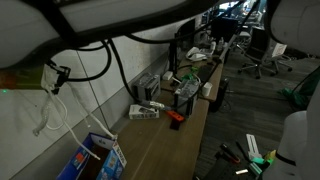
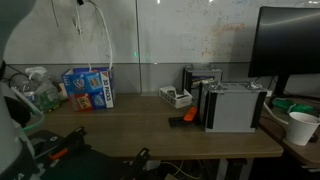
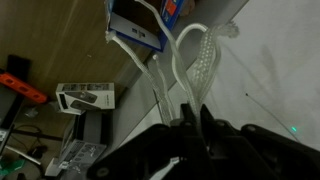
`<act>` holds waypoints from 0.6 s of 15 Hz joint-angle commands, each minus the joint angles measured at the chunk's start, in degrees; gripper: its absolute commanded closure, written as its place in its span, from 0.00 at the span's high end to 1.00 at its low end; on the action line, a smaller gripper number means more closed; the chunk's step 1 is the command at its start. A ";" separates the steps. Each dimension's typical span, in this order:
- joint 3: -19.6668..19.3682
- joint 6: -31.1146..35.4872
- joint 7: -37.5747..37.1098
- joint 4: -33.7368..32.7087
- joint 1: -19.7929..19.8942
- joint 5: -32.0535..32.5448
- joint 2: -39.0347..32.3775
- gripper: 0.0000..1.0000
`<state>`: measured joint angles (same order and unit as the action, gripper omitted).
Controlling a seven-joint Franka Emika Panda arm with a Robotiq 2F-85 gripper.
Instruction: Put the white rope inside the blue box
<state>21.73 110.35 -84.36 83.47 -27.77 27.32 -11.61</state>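
My gripper has the white rope's loops [image 1: 52, 112] hanging to one side of the blue box, so next I move it back over the box's opening [image 1: 97, 151] before letting go.
My gripper [image 3: 188, 118] is shut on the white rope [image 3: 196, 62] and holds it high in front of the white wall, above the blue box [image 3: 138, 26]. In an exterior view the gripper [image 1: 61, 75] has loops of the rope [image 1: 54, 108] hanging below it, and one strand runs down to the blue box [image 1: 96, 158]. In the other exterior view the rope [image 2: 104, 42] drops from the top edge to the open blue box [image 2: 88, 88], which stands on the wooden desk [image 2: 150, 125] against the wall. The gripper itself is cut off there.
Grey and white devices [image 2: 232, 105] stand at the middle and right of the desk. An orange-and-black tool [image 2: 184, 119] lies by them, and a small white device [image 2: 176, 97] sits behind. A monitor [image 2: 290, 45] and a paper cup [image 2: 300, 127] are at the right.
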 commanded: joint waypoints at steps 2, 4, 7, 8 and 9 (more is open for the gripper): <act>-1.89 -4.51 -3.57 -8.25 -5.04 4.64 -4.62 0.05; -2.59 -6.18 -4.99 -10.09 -6.79 5.94 -4.91 0.05; -3.48 -8.25 -7.05 -11.75 -8.97 7.05 -4.13 0.05; -3.72 -8.93 -7.58 -12.07 -9.62 7.09 -3.92 0.05; -3.94 -9.67 -7.86 -12.76 -10.18 6.90 -4.11 0.05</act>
<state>19.13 104.06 -90.33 74.73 -35.60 33.01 -15.25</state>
